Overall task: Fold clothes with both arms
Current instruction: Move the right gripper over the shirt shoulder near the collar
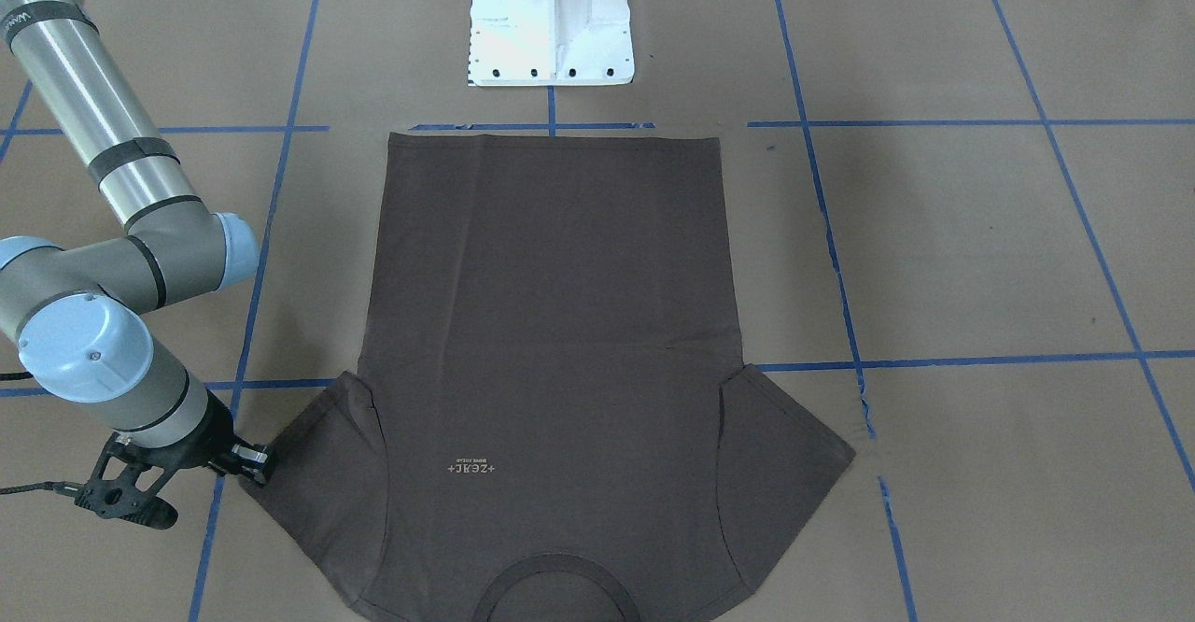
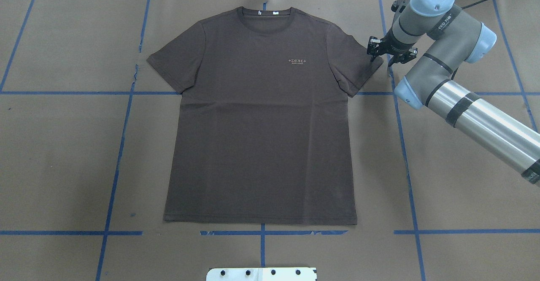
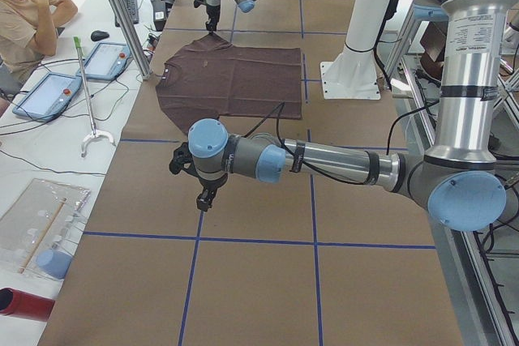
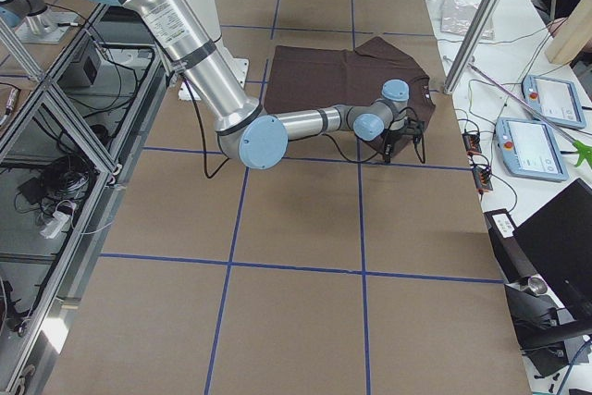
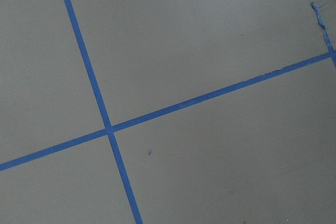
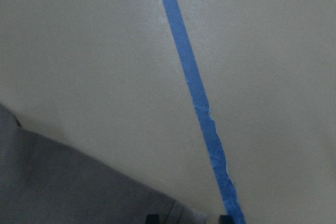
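I expect the sleeve [image 1: 325, 486] to crease near its seam and reach the small print when I fold it, because the sleeve lies flat beyond its curved seam [image 1: 386, 476].
The dark grey-brown T-shirt [image 2: 261, 125] lies flat and spread out, neck at the far edge, hem toward the robot; it also shows in the front-facing view [image 1: 551, 323]. My right gripper [image 2: 381, 60] is down at the tip of the sleeve on my right [image 1: 250, 465]. In the right wrist view its two fingertips [image 6: 152, 217] stand apart at the bottom edge with the sleeve's edge [image 6: 63, 187] between them. My left gripper [image 3: 205, 198] shows only in the exterior left view, over bare table well away from the shirt; I cannot tell if it is open.
The white pedestal base [image 1: 551, 24] stands just behind the shirt's hem. Blue tape lines [image 5: 105, 124] cross the brown table cover. A metal post [image 3: 122, 14], tablets [image 4: 555, 99] and a seated operator [image 3: 24, 6] are beyond the table's far edge.
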You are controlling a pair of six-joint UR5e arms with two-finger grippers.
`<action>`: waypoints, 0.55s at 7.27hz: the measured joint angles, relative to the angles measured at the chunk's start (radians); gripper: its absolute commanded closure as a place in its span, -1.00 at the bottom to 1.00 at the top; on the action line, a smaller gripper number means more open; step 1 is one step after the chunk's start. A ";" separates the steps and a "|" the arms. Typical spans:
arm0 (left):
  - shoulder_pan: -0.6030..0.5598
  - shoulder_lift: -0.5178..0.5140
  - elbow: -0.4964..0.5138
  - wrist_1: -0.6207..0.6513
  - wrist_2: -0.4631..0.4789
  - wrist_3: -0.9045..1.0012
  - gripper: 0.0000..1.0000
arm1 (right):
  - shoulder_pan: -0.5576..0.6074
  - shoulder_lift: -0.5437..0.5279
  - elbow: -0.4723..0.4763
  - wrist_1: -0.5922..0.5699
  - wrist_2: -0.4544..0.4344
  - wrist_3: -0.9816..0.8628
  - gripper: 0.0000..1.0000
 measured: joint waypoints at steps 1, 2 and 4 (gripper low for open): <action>0.000 0.000 -0.003 0.000 0.000 0.000 -1.00 | -0.001 0.000 0.000 0.000 -0.001 -0.002 1.00; 0.000 0.000 -0.006 0.000 0.000 0.000 -1.00 | -0.002 0.000 0.000 0.000 -0.001 -0.004 1.00; 0.000 0.001 -0.008 0.000 -0.002 -0.002 -1.00 | -0.006 0.036 0.012 0.000 0.001 0.013 1.00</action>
